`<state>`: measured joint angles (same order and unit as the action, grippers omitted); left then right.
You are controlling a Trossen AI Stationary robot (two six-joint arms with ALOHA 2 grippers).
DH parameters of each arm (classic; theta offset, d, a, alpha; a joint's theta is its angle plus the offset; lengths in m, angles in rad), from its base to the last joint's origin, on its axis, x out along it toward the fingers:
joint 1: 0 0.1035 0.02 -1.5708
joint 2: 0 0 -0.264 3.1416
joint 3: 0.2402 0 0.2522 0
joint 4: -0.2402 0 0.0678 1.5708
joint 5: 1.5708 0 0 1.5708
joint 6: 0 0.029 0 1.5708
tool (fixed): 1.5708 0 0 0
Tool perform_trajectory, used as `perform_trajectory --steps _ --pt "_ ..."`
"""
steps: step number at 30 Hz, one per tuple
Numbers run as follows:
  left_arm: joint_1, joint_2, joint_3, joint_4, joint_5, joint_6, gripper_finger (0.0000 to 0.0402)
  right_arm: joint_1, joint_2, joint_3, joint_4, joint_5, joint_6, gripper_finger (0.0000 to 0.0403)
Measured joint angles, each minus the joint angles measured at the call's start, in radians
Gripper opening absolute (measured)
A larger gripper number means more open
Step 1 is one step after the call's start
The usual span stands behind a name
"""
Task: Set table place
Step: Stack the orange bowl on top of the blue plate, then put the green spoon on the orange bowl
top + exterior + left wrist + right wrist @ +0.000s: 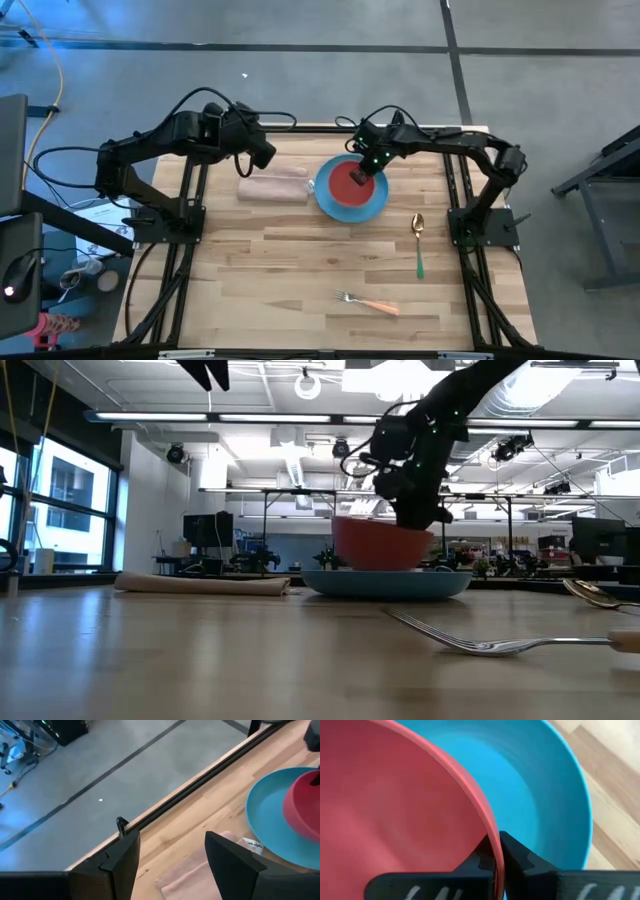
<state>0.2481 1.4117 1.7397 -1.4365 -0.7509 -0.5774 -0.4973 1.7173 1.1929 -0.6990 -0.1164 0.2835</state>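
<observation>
The spoon (pixel 417 224) is on the other side of the plate from my left gripper. My right gripper should leave the bowl, grab the spoon's green handle (pixel 420 262) and hand the spoon over.
The red bowl (pixel 346 184) is over the middle of the round blue plate (pixel 372 205), which lies at the table's far middle. My right gripper (pixel 363 172) is shut on the bowl's rim. The beige folded napkin (pixel 272 188) lies flat to the left of the plate. My left gripper (pixel 263 154) is open and empty, above the table's far edge, just beyond the napkin (pixel 182 876). The gold spoon with a green handle (pixel 418 242) lies right of the plate. The fork with an orange handle (pixel 370 303) lies near the front. My right gripper pinches the bowl's rim (pixel 492 837) on its far right side, one finger inside the bowl and one outside. The fingers come from above, pointing down. The bowl sits tilted, its left side higher than its right, low over the plate.
The light wood table (pixel 300 270) has free room in its left and near parts. The black frame (pixel 300 128) runs along the far edge. The fork (pixel 500 644) lies close to the front, the spoon (pixel 600 594) to the right.
</observation>
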Motion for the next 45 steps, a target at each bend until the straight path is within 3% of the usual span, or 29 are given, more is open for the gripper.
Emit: perform_trajectory --steps 20,32,39,45 --pt "0.000 0.000 0.000 -0.001 0.005 -0.001 0.0214 0.008 0.044 -0.001 -0.019 0.006 -0.002 0.0005" --pt "0.000 0.000 0.000 -0.001 0.006 0.005 0.0214 -0.006 0.040 0.000 -0.052 -0.001 0.007 0.0098" --pt "0.000 0.000 0.000 -0.003 0.010 0.021 0.0214 0.005 -0.033 0.130 -0.336 0.135 0.019 0.0125" --pt "0.000 0.000 0.000 -0.005 0.011 0.041 0.0214 0.134 -0.202 0.179 -0.576 0.265 0.221 0.0126"
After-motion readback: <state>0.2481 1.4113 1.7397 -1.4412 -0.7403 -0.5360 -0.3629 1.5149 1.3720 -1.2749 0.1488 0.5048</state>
